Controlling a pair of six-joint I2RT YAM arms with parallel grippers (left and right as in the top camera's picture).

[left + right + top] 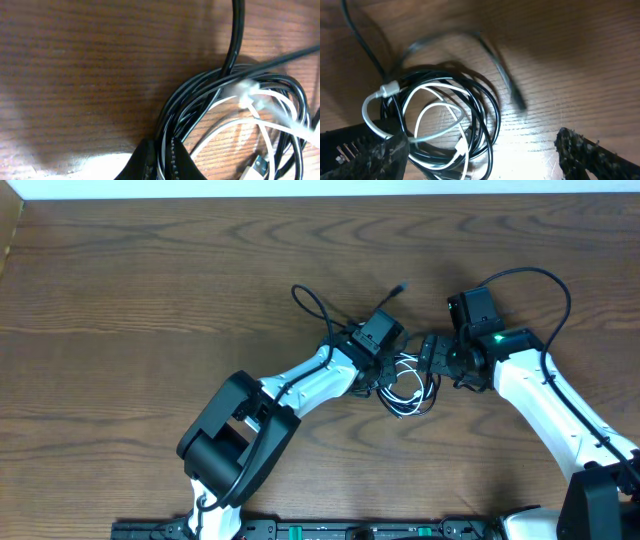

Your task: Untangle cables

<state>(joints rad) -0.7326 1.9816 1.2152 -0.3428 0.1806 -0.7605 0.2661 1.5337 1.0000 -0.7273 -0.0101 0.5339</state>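
I should take the coiled bundle with my right gripper and free my left gripper, because my left gripper pinches black and white cable pieces (165, 131) together at the coiled bundle's edge (412, 392).
The black cable (312, 302) and the white cable (405, 398) lie coiled together in one tangle at the table's middle. A black end with a small plug (401, 285) trails off to the far side. My left gripper (162, 162) is shut on black strands at the coil's left edge, and its fingers (181, 160) press them together. In the left wrist view the black cable (200, 95) loops around the white cable (260, 110). My right gripper (480, 160) is open and straddles the near part of the coil; black cable (487, 105) and white cable (427, 117) lie between its fingers.
The tangle rests on a brown wooden table (150, 300). Both arms meet over it, the left gripper (388, 368) and the right gripper (430, 360) close together. A silver-tipped white connector (255, 167) lies beside the left fingers.
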